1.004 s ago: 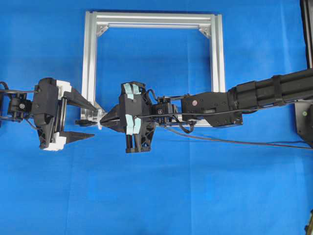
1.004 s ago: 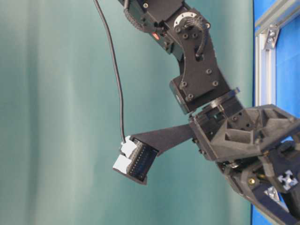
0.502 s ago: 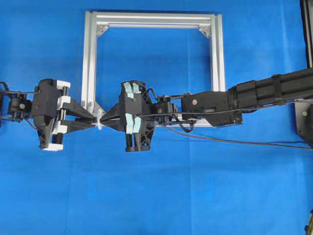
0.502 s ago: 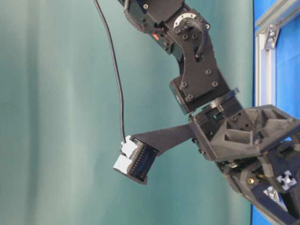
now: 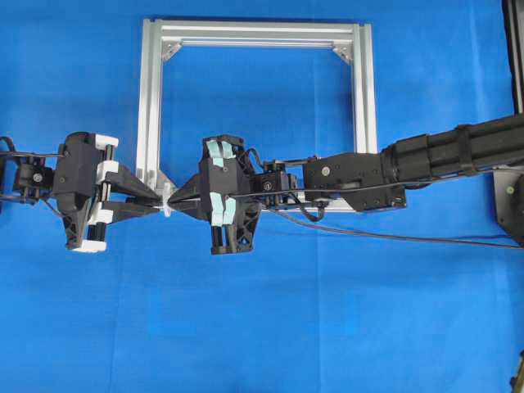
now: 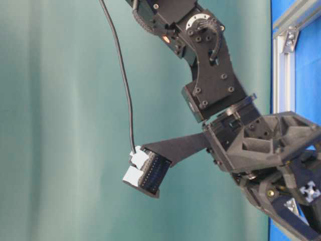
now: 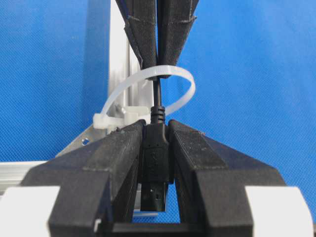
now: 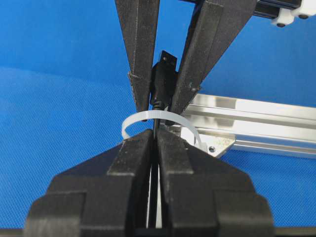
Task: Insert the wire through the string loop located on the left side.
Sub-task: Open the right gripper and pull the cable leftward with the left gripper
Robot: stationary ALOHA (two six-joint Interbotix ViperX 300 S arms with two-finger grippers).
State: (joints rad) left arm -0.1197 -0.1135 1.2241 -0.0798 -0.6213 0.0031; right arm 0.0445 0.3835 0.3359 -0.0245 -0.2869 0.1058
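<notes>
My right gripper is clamping the wire (image 8: 156, 132) behind the string loop. It should open before my left gripper pulls the plug (image 7: 157, 148) away from the string loop.
The wire's black plug (image 7: 156, 158) has passed through the white string loop (image 7: 148, 81) and sits between the fingers of my left gripper (image 7: 157, 129), which is shut on it. Behind the loop my right gripper (image 8: 154, 136) is shut on the thin black wire (image 8: 153, 187). In the right wrist view the loop (image 8: 163, 115) arches just past my fingertips, with the plug (image 8: 163, 79) beyond it. From overhead, the left gripper (image 5: 151, 205) and right gripper (image 5: 177, 201) meet tip to tip at the loop (image 5: 166, 205), on the frame's lower left corner. The wire (image 5: 393, 237) trails right over the cloth.
The silver aluminium frame (image 5: 151, 98) lies flat on the blue cloth, a square open in the middle. My right arm (image 5: 442, 160) stretches across its lower bar from the right. In the table-level view the arm's black links (image 6: 215, 75) show against a green backdrop.
The left gripper stood open around the plug a second ago and has since closed on it. Nothing has moved in the last half second. The right gripper has kept its hold.
</notes>
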